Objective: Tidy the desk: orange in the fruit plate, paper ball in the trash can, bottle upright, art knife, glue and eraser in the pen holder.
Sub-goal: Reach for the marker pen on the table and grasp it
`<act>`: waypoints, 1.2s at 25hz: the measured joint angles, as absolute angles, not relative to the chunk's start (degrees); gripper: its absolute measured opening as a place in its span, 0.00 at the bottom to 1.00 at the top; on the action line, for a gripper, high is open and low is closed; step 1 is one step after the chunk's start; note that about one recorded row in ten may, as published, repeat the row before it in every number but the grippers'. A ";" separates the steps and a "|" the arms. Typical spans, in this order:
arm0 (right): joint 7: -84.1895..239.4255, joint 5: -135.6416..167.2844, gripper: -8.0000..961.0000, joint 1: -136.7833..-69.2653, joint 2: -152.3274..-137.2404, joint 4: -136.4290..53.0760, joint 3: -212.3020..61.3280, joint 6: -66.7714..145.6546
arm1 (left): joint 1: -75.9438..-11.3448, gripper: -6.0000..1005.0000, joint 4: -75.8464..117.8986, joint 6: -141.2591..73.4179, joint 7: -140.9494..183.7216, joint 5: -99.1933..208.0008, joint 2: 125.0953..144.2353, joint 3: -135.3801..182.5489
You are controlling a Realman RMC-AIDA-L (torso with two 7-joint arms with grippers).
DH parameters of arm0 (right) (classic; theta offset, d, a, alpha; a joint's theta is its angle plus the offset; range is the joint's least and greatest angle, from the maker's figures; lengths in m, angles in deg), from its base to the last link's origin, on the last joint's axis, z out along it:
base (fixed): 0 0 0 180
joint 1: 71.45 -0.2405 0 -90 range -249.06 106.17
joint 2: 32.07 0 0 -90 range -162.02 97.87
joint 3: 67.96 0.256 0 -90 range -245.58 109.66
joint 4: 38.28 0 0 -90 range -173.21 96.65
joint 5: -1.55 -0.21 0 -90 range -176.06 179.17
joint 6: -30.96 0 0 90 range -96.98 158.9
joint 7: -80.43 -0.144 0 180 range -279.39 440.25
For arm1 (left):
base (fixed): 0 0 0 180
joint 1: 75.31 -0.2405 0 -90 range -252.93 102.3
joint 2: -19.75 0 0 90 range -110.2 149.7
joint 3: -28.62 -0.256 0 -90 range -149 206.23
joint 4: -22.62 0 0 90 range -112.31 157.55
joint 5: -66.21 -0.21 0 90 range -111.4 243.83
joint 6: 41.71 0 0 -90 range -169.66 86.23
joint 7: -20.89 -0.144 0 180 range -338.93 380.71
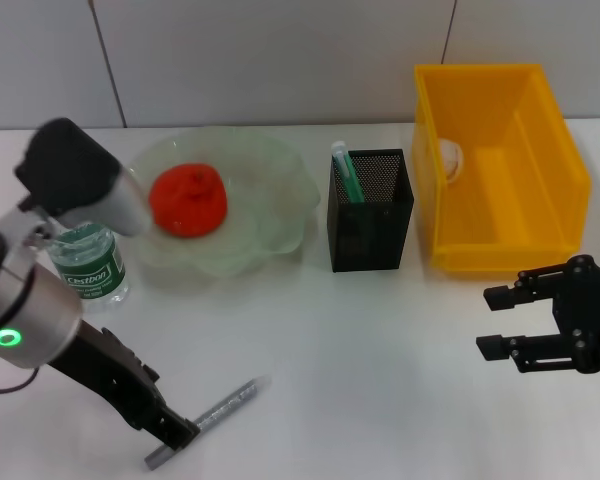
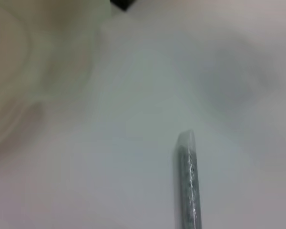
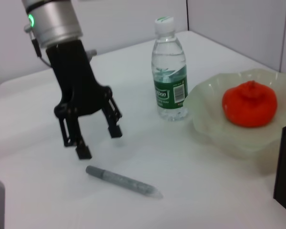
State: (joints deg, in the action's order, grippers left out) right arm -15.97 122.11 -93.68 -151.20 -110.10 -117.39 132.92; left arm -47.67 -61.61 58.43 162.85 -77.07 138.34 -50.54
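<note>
The grey art knife's narrow body has my left gripper's open fingers facing across it. I keep going down toward its middle until there is one finger on each side of it.
The grey art knife lies flat on the white table near the front left; it also shows in the left wrist view and the right wrist view. My left gripper is open just above the knife's near end, not touching it. The orange sits in the glass fruit plate. The bottle stands upright. The green glue stick stands in the black mesh pen holder. The paper ball lies in the yellow bin. No eraser shows. My right gripper is open and empty.
The bottle stands close behind my left arm, beside the plate. The yellow bin is at the back right, behind my right gripper. The table's front edge is near the knife.
</note>
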 joint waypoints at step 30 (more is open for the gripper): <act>-13.15 122.04 0.62 -94.89 -151.05 -105.60 -115.08 132.82 | -40.78 0.86 -56.90 48.26 184.30 -86.38 138.92 -75.77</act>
State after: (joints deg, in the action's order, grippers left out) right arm -13.15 122.04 -94.89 -151.05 -105.60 -115.08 132.82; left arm -40.78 -56.90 48.26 184.30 -86.38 138.92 -75.77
